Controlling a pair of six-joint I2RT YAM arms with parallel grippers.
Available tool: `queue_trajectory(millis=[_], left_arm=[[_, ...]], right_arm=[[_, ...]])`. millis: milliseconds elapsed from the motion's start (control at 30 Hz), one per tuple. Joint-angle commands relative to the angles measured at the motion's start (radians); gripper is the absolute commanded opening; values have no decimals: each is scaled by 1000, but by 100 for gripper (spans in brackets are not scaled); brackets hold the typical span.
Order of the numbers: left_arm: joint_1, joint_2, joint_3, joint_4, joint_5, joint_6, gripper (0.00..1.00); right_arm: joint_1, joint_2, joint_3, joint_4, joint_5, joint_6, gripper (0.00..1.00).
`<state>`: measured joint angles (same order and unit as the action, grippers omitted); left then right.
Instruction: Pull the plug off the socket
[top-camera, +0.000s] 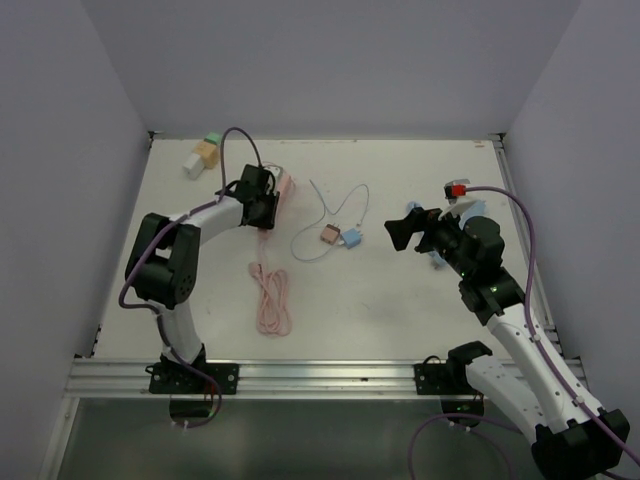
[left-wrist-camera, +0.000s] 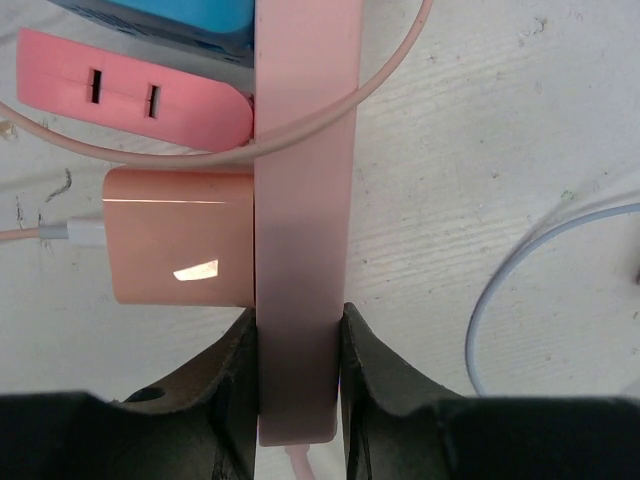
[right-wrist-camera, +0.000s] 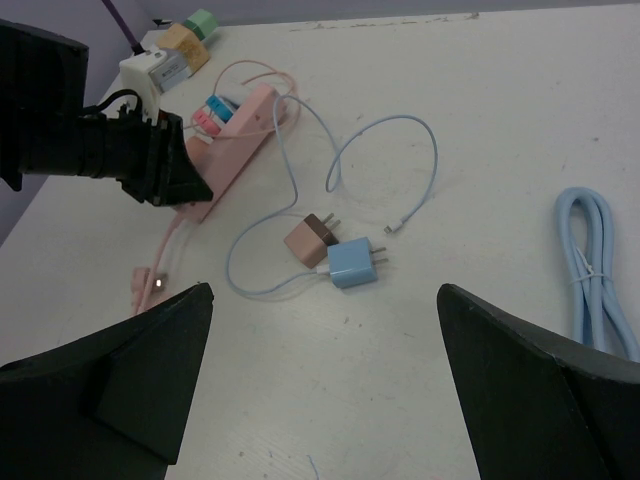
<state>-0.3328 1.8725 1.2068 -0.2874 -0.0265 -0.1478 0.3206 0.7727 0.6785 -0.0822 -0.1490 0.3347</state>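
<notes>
The pink power strip's near end (left-wrist-camera: 298, 415) is between my left gripper's fingers, so that gripper should go on moving the strip until it gets to the open space (top-camera: 298, 272) near the brown charger.
The socket is a pink power strip (left-wrist-camera: 305, 200), also visible in the top view (top-camera: 282, 187) and the right wrist view (right-wrist-camera: 243, 128). Three plugs sit in its side: a peach adapter (left-wrist-camera: 180, 235) with a white cable end, a pink plug (left-wrist-camera: 130, 100) and a blue one (left-wrist-camera: 170, 20). My left gripper (left-wrist-camera: 297, 370) is shut on the strip's near end, one finger against each long side. My right gripper (top-camera: 405, 230) hangs open above the table right of centre, holding nothing, well away from the strip.
Loose brown (right-wrist-camera: 312, 238) and blue (right-wrist-camera: 353, 262) chargers with a light blue cable lie mid-table. A pink coiled cable (top-camera: 272, 300) lies in front of the strip. Coloured blocks (top-camera: 203, 155) stand at the back left. A coiled blue cable (right-wrist-camera: 590, 270) is at the right.
</notes>
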Motion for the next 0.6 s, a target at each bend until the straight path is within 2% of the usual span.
queue_trajectory(millis=[0, 133, 333, 467, 567], left_arm=[[8, -82, 33, -59, -1, -65, 3], [6, -163, -24, -101, -23, -142, 0], [-5, -298, -236, -142, -64, -304, 0], [-46, -381, -372, -171, -104, -407, 0], [-125, -432, -420, -187, -118, -475, 2]], right_arm=[[5, -1, -8, 41, -6, -17, 98], [5, -1, -8, 44, -9, -17, 98], [5, 5, -11, 52, -26, -19, 98], [9, 17, -8, 56, -47, -17, 98], [9, 31, -4, 58, -69, -19, 98]])
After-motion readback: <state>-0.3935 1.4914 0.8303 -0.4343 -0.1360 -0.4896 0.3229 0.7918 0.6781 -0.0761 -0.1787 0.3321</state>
